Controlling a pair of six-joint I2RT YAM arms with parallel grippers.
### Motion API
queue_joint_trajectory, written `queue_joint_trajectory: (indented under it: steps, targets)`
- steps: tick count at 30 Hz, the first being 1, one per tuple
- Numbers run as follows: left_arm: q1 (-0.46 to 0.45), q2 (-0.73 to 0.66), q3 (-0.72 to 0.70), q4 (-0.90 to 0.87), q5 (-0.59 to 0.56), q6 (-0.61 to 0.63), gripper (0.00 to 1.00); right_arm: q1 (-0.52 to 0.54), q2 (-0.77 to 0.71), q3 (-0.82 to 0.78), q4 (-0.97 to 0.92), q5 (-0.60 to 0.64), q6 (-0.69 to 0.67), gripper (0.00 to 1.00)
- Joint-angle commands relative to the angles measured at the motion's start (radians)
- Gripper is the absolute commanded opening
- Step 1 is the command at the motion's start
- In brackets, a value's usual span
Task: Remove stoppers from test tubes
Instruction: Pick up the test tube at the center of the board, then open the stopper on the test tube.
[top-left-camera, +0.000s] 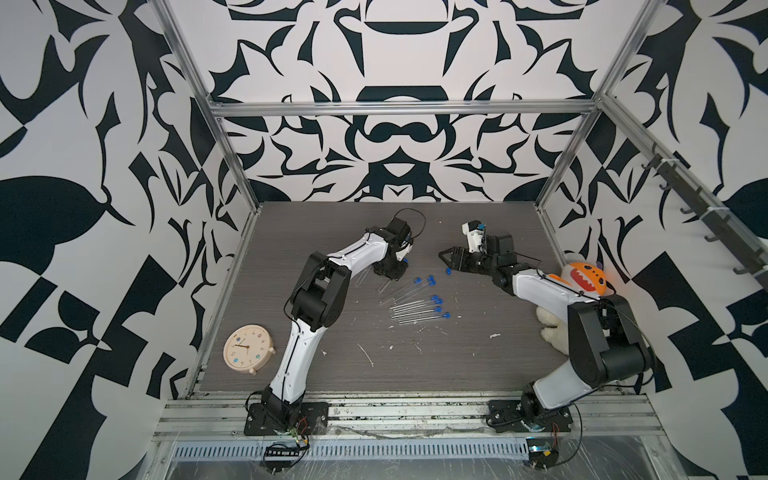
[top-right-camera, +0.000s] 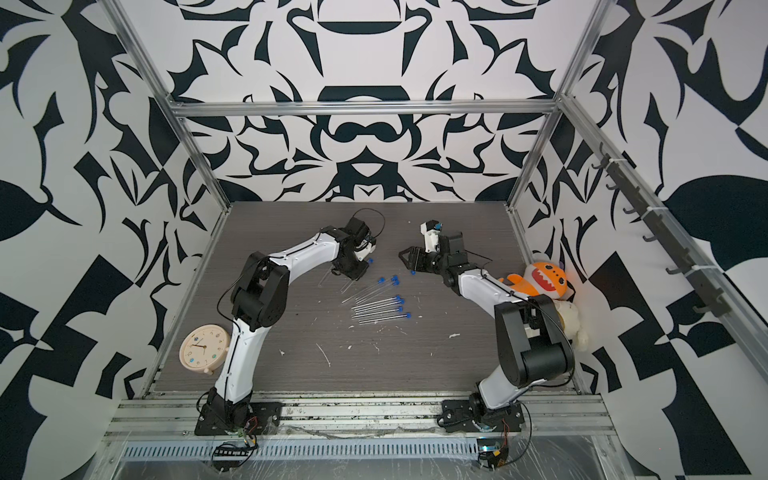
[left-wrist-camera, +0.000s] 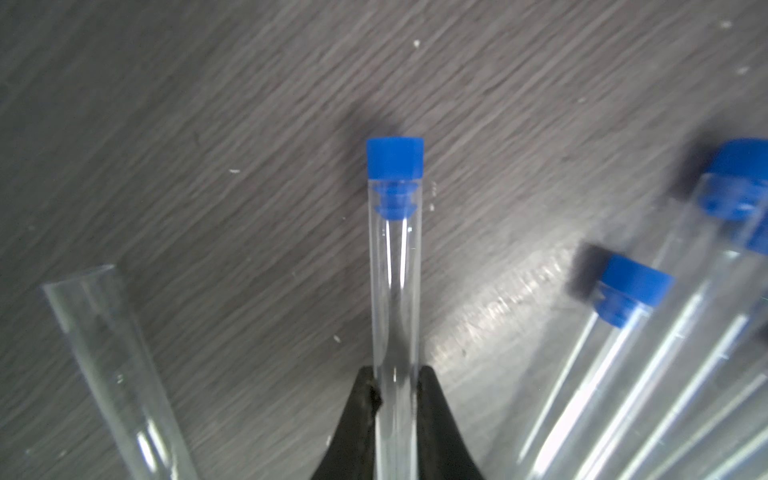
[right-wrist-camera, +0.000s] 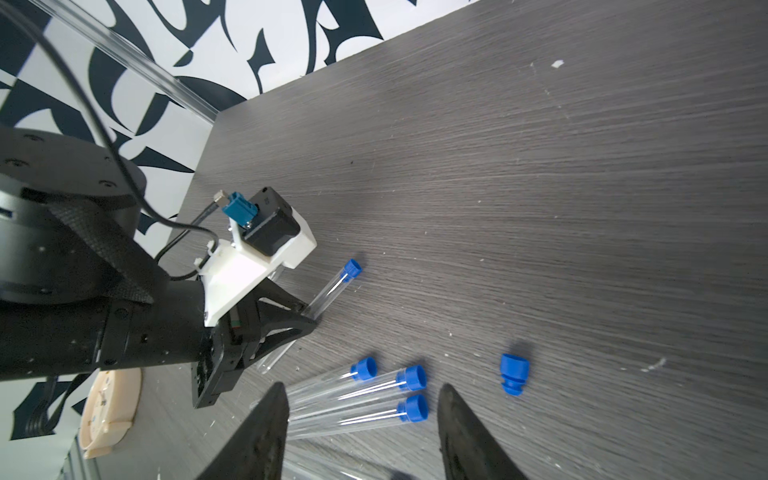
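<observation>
The robot's left gripper holds the tube (left-wrist-camera: 396, 296) by its body and leaves its blue stopper free, so the right gripper keeps nearing that stopper (right-wrist-camera: 352, 269) until its fingers surround it.
My left gripper (left-wrist-camera: 397, 374) is shut on a clear test tube (left-wrist-camera: 395, 291), gripping its shaft. The tube's blue stopper (left-wrist-camera: 395, 158) sticks out ahead of the jaws, seated in the mouth. In both top views this gripper (top-left-camera: 392, 272) sits at mid-table, stopper (top-left-camera: 404, 259) pointing right. My right gripper (top-left-camera: 444, 258) stands open just to the right, holding nothing. Below its fingers in the right wrist view (right-wrist-camera: 362, 386) lie stoppered tubes (right-wrist-camera: 353, 399). One loose stopper (right-wrist-camera: 514, 374) rests on the table near it. An unstoppered tube (left-wrist-camera: 104, 353) lies beside the left gripper.
Several stoppered tubes (top-left-camera: 415, 305) lie fanned out at mid-table. A cream clock (top-left-camera: 248, 349) sits at the front left. An orange plush toy (top-left-camera: 584, 278) and a white one (top-left-camera: 548, 324) lie by the right arm. White flecks dot the dark tabletop (top-left-camera: 457, 365).
</observation>
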Motion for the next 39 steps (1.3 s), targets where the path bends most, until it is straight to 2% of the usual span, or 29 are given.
queue_joint_trajectory:
  steps: [1,9,14,35,39]
  targets:
    - [-0.004,-0.118,-0.033,0.001,0.072,-0.031,0.03,-0.003,-0.009,0.002,0.087,-0.066,0.034,0.57]
    - [-0.004,-0.285,-0.2,0.131,0.203,-0.097,0.01,0.0,0.051,-0.023,0.263,-0.217,0.143,0.58]
    - [-0.005,-0.344,-0.292,0.24,0.266,-0.145,0.0,0.005,0.094,-0.031,0.38,-0.262,0.217,0.58]
    - [-0.03,-0.334,-0.277,0.272,0.319,-0.168,0.0,0.059,0.247,-0.008,0.655,-0.277,0.402,0.55]
    - [-0.034,-0.333,-0.277,0.272,0.324,-0.165,0.0,0.061,0.255,-0.004,0.678,-0.275,0.422,0.49]
